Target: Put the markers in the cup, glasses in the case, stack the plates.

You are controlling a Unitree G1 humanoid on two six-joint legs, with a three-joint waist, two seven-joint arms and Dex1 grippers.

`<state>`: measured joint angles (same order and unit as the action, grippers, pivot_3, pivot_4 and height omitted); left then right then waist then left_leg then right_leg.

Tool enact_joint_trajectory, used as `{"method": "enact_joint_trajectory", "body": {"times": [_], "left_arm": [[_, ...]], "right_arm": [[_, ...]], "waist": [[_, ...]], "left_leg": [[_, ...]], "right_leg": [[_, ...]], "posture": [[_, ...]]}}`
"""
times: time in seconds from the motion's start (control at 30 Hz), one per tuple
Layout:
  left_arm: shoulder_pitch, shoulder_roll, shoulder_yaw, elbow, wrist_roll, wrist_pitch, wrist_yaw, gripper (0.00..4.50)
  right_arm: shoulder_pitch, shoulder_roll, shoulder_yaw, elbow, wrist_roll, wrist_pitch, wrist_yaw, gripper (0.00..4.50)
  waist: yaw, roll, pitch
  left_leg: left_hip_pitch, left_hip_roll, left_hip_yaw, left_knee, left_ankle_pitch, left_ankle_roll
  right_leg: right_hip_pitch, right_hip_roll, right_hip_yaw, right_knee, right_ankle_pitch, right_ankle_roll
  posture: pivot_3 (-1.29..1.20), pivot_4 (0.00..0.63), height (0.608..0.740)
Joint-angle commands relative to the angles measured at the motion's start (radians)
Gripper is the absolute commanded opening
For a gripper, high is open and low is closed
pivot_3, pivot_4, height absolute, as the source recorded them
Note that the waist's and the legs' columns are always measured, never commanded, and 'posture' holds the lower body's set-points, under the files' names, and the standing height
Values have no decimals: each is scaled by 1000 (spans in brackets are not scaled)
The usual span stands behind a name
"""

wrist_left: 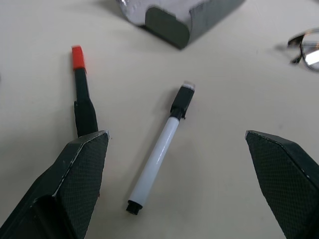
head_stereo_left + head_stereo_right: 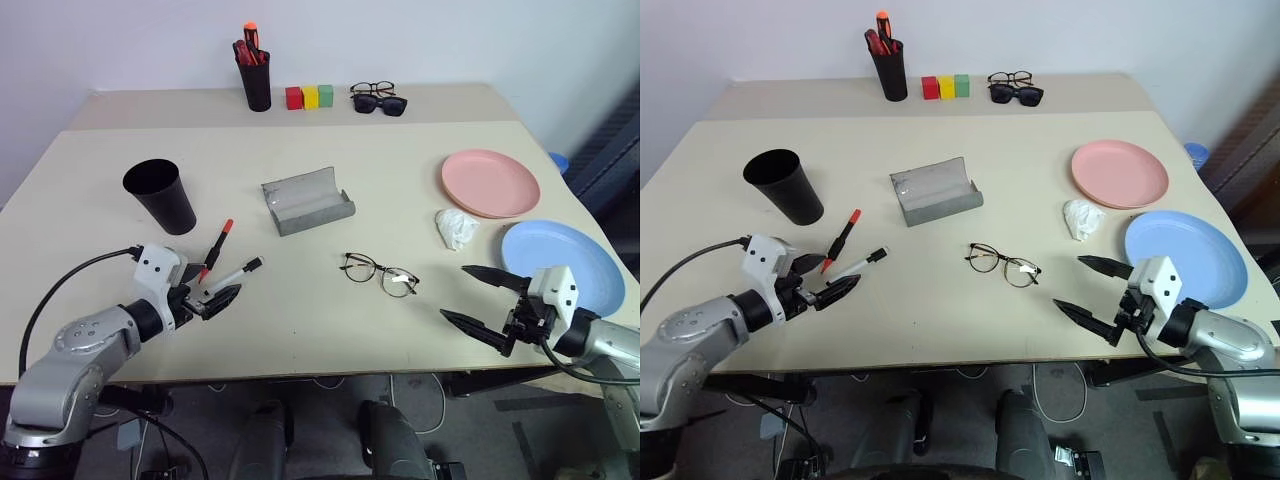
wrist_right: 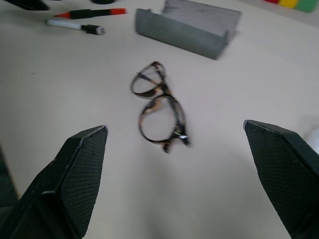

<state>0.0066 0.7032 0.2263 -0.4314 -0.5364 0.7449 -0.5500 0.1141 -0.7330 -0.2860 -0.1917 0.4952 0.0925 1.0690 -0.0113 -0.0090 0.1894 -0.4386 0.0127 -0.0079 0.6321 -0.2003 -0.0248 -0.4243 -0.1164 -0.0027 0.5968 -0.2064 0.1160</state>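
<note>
My left gripper should keep going toward the white marker's cap [image 2: 254,264] and close there, as the white marker [image 2: 228,280] is lengthwise between its open fingers, clear of the red-capped marker.
The black cup [image 2: 160,195] stands upright at the left. Just right of it lie two markers, one red-capped [image 2: 217,248] and one white with a black cap [image 1: 158,158]. My left gripper [image 2: 212,283] is open low over the table, its fingers on either side of the white marker's near end. In the middle the grey case [image 2: 308,201] lies open, and the tortoiseshell-framed glasses [image 2: 379,273] rest in front of it. Right of the glasses and apart from them, my right gripper [image 2: 455,291] is open and points at them. The pink plate [image 2: 490,183] and the blue plate [image 2: 562,262] lie one behind the other at the right, the blue one in front.
A crumpled white tissue [image 2: 456,228] lies between the plates and the glasses. At the back stand a black pen pot with red and orange pens [image 2: 256,80], three coloured blocks [image 2: 309,96] and black sunglasses [image 2: 378,103]. The blue plate sits near the table's right edge.
</note>
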Motion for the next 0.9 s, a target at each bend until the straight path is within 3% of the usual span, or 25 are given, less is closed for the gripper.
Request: {"method": "enact_joint_trajectory", "body": {"times": [0.03,0.23,0.6,0.7,0.9], "left_arm": [[-71,40,-36,21,27,67,10,4500],[-218,80,-163,85,79,144,-11,4500],[-420,55,-391,185,170,186,-79,4500],[-460,52,-425,218,179,237,-92,3614],[-483,46,-461,234,203,286,-101,507]], "right_arm": [[-36,-3,24,-6,-12,-28,16,4463],[-65,6,45,1,-23,-38,12,4463],[20,40,31,-53,-23,-64,-27,4463],[38,43,29,-70,-22,-64,-39,4500],[54,44,30,-98,-22,-51,-70,4500]], "waist": [[1,0,0],[5,-1,0],[3,-2,0],[2,-2,0],[2,-2,0]], "left_leg": [[0,0,0,0,0,0],[0,0,0,0,0,0],[0,0,0,0,0,0],[1,0,0,0,0,0],[2,0,0,0,0,0]], "right_leg": [[0,0,0,0,0,0],[0,0,0,0,0,0],[0,1,0,1,0,0],[0,1,0,2,0,1],[1,1,0,3,0,1]], "posture": [[0,150,740],[0,150,740],[0,150,740],[0,150,740],[0,150,740]]}}
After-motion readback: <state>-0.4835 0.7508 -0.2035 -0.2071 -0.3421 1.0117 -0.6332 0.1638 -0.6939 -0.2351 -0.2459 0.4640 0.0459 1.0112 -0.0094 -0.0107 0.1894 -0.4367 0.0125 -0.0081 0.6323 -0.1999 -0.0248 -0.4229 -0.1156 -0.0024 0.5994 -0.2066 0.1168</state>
